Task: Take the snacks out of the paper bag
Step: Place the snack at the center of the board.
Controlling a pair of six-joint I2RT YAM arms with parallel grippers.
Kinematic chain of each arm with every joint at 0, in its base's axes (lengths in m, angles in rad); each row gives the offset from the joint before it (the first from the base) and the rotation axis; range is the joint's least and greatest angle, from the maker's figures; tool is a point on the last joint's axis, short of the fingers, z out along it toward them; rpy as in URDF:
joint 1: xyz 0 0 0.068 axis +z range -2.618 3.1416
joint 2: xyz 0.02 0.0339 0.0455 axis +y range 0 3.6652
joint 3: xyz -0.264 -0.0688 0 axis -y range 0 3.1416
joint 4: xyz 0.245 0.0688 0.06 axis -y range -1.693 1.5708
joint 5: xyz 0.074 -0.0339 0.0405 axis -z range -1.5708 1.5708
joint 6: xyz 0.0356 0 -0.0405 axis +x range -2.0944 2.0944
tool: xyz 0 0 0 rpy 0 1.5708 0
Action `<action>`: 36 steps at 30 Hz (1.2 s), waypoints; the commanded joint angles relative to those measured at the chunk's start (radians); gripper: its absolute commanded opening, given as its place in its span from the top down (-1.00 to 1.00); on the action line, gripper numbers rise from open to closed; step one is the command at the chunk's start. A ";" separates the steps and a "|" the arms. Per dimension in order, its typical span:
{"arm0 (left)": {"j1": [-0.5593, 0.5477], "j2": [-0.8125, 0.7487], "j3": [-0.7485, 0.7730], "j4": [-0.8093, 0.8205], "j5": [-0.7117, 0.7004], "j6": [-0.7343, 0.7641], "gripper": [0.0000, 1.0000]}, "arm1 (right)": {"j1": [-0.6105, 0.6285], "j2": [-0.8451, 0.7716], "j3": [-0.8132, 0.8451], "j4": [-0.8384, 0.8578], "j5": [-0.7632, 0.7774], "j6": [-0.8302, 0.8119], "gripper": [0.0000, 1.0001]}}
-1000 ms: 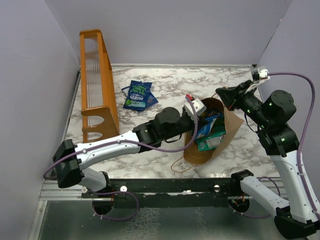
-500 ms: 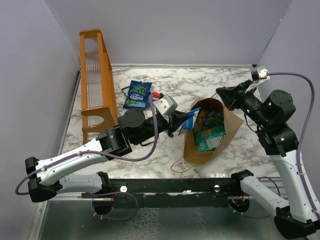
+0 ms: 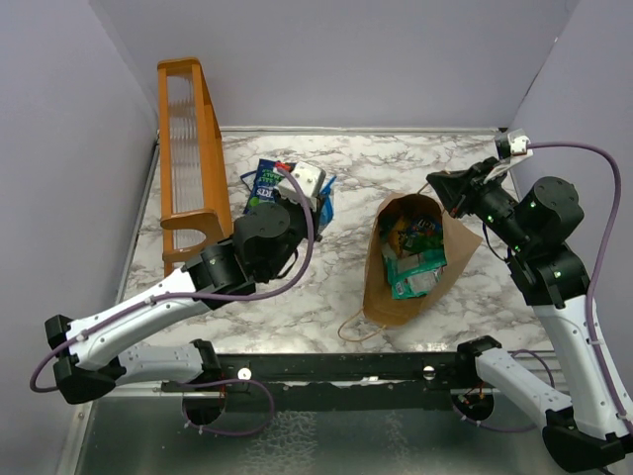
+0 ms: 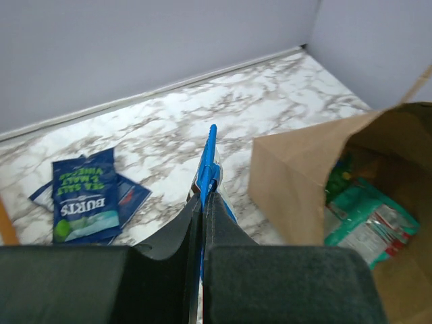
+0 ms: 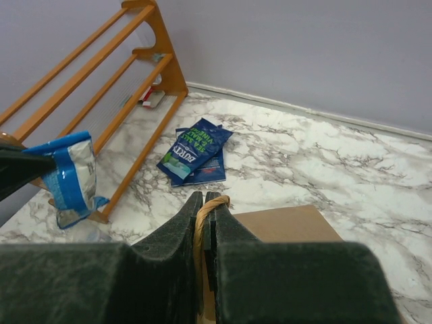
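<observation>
The blue packet (image 5: 74, 179) is clear of the paper bag, so my left gripper keeps going to the free marble (image 5: 147, 202) beside the dark blue packets and lets go low there.
The brown paper bag (image 3: 457, 247) lies on the marble table with its mouth open. Teal and green snack packets (image 3: 415, 269) lie inside it, and they show in the left wrist view (image 4: 364, 223). My right gripper (image 3: 442, 188) is shut on the bag's cord handle (image 5: 216, 202) at the bag's far edge. My left gripper (image 3: 321, 195) is shut on a blue snack packet (image 4: 210, 155) and holds it above the table, left of the bag (image 4: 297, 169). Two dark blue packets (image 3: 269, 183) lie on the table beside it, also seen in the right wrist view (image 5: 196, 152).
An orange wooden rack (image 3: 188, 148) stands along the left wall, close to the packets on the table. Purple walls enclose the table at the back and both sides. The bag's other cord handle (image 3: 354, 327) trails on the table near the front edge.
My left gripper has pulled out of the bag's mouth with the blue packet and carried it left, toward the packets by the rack. The right gripper has stayed on the handle.
</observation>
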 commanded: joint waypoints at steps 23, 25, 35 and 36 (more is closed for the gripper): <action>0.565 0.449 -0.008 -0.189 0.104 -0.280 1.00 | 0.003 -0.005 0.015 0.045 0.012 0.006 0.87; 0.572 0.492 -0.001 -0.209 0.087 -0.285 1.00 | 0.003 0.000 0.023 0.038 0.010 0.002 0.87; 0.586 0.616 0.020 -0.260 0.029 -0.282 1.00 | 0.003 0.000 0.017 0.039 0.014 -0.004 0.87; 0.591 0.616 0.017 -0.257 0.027 -0.282 1.00 | 0.003 -0.001 0.014 0.040 0.016 -0.003 0.87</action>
